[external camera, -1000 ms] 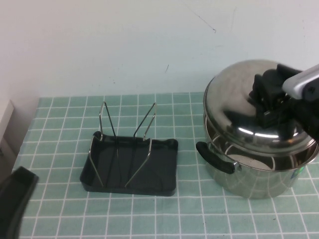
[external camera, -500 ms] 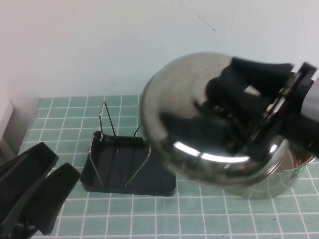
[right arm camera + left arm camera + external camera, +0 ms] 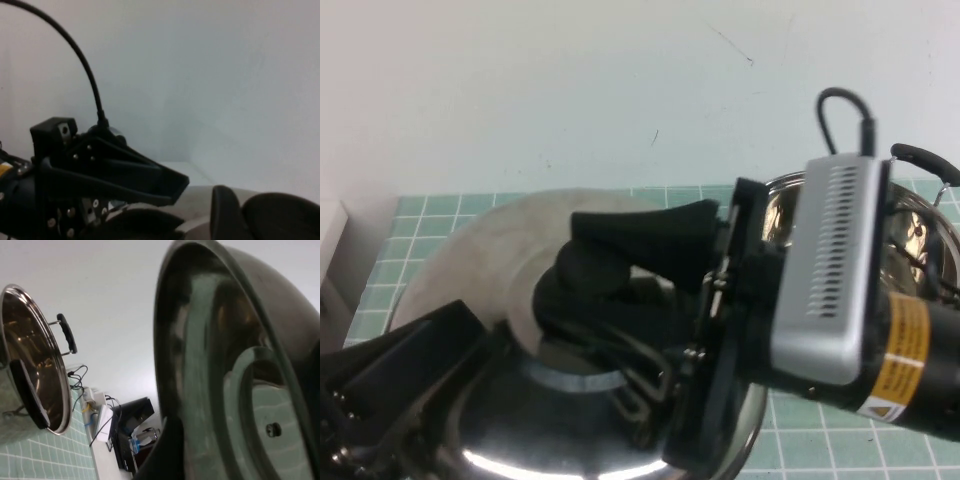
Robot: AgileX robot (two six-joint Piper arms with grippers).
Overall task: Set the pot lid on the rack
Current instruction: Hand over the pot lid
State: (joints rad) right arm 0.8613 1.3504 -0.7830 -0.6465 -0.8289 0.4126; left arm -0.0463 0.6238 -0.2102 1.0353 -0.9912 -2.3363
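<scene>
My right gripper has the slanted pot lid by its knob [image 3: 592,268], so my left gripper should grab the lid's rim [image 3: 394,314] and put the lid upright in the rack.
The pot lid [image 3: 510,250], shiny steel with a black knob [image 3: 570,290], hangs tilted over the table's left half and close to the high camera. My right gripper [image 3: 592,295] is shut on the knob, one finger above it and one below. My left gripper [image 3: 395,385] is at the lid's lower left rim, open. In the left wrist view the lid's underside [image 3: 215,365] fills the right side, very near. The right wrist view shows the knob [image 3: 282,215] beside a finger [image 3: 225,215]. The rack is hidden behind the lid.
The deep steel pot [image 3: 920,250] stands uncovered at the back right, behind my right arm; the left wrist view shows the pot [image 3: 35,355] with its black handles. A green checked cloth [image 3: 440,205] covers the table. A white wall is behind.
My right gripper has lifted the lid off the pot and carried it left and toward the camera, covering the rack. My left gripper has opened and risen to the lid's rim.
</scene>
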